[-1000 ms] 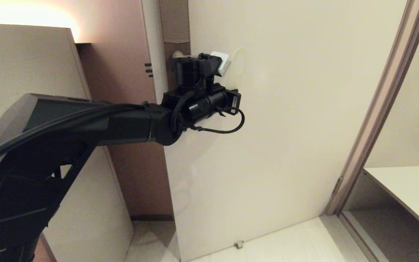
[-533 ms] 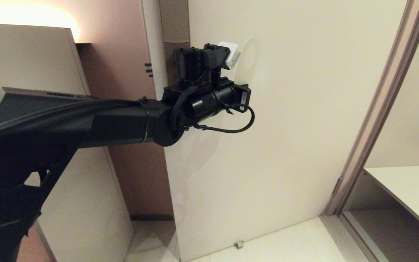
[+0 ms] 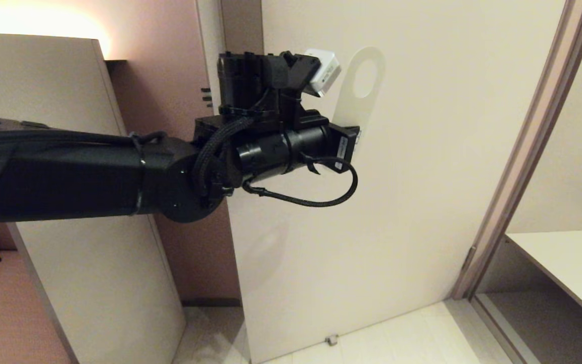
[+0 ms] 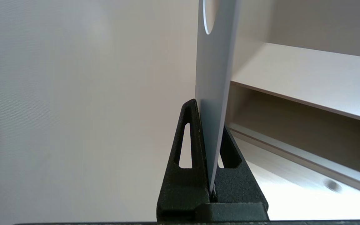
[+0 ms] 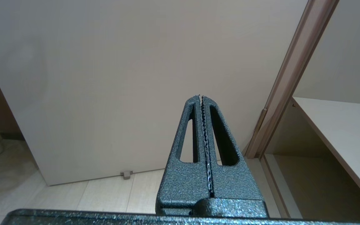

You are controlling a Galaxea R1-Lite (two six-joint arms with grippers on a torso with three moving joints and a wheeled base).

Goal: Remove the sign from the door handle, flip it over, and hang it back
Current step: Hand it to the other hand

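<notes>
I need to bring the sign point(image 3: 350, 108), high by the door and away from my empty right gripper, down and across to it with my left gripper before turning.
The sign point(image 3: 347, 103) shows its white face in the head view, upright in front of the cream door, oval hole at the top. My left gripper point(image 3: 347, 137) is shut on its lower end. In the left wrist view the sign point(image 4: 214, 72) stands edge-on between the black fingers point(image 4: 189, 131), and the gripper point(image 4: 209, 115) clamps it. The door handle is hidden behind my left wrist. My right gripper point(image 5: 201, 97) is shut and empty, low, pointing at the foot of the door; it is out of the head view.
The cream door point(image 3: 422, 177) fills the middle. A brown door frame point(image 3: 523, 151) and a pale shelf point(image 3: 564, 263) are at the right. A tall cabinet point(image 3: 68, 263) stands at the left. A small door stop point(image 3: 331, 339) sits on the floor.
My left arm has swung right and nearer the head camera with the sign. The sign, mostly hidden behind the wrist before, now shows with its whole oval hole.
</notes>
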